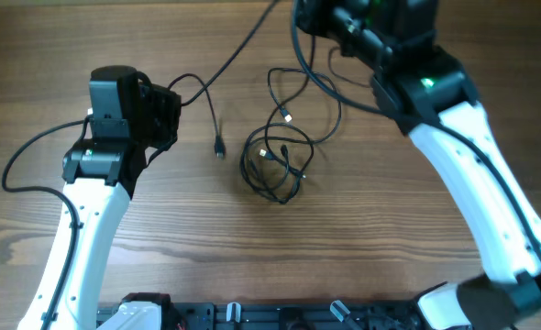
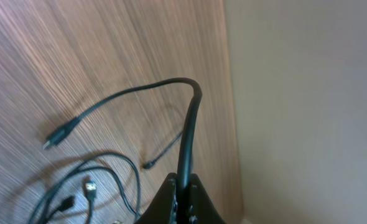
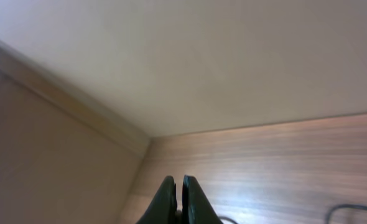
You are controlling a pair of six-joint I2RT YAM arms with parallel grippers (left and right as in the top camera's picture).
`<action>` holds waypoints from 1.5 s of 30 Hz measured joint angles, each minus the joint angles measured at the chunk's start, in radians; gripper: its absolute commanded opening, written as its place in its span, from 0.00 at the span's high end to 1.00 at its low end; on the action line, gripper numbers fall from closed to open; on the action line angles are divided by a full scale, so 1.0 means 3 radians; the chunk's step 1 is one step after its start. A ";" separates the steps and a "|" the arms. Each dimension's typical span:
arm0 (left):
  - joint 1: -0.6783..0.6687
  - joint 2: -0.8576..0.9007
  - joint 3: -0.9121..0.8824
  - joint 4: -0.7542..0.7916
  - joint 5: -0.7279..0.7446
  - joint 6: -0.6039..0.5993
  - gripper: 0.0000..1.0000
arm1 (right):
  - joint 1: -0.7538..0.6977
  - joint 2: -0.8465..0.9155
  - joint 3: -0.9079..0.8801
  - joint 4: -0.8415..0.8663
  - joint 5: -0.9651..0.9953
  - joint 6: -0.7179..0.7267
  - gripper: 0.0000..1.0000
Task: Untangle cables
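Observation:
I should bring my left gripper back over the tangle [image 1: 278, 163] and open it before my right gripper takes the cable away, because the cable stretches straight [image 1: 237, 54] between my grippers.
Several thin black cables [image 1: 278, 161] lie in a loose tangle of loops at the table's middle, with small plugs showing among them. My left gripper [image 2: 185, 183] is shut on one black cable [image 2: 191, 118]. That cable arches up from the jaws and drops to a plug end [image 2: 54, 139] resting on the wood. In the overhead view this plug [image 1: 219, 147] lies left of the tangle, and the left gripper [image 1: 168, 112] is further left. My right gripper [image 3: 182, 185] is shut at the table's far edge, and it holds a black cable between its fingers.
A long thin cable [image 1: 238, 50] runs from near the left gripper up to the top edge of the overhead view. A thicker black arm wire [image 1: 321, 78] curves down beside the right arm. The table's far edge [image 3: 109, 121] meets a plain wall.

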 measured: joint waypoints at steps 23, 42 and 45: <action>0.0028 0.0018 -0.0064 0.1055 0.0465 0.1143 0.96 | -0.0445 0.0254 0.0075 0.0039 -0.0580 -0.0662 0.96; -0.1506 0.0230 -0.0075 0.1868 0.0690 0.1306 0.96 | -0.1447 -0.0467 0.0111 -0.2136 0.0017 -0.0937 0.96; -0.1756 0.0511 -0.0076 0.1846 0.0656 0.1244 0.96 | -0.1447 -0.0467 0.0109 -0.2495 0.0285 -0.0973 0.96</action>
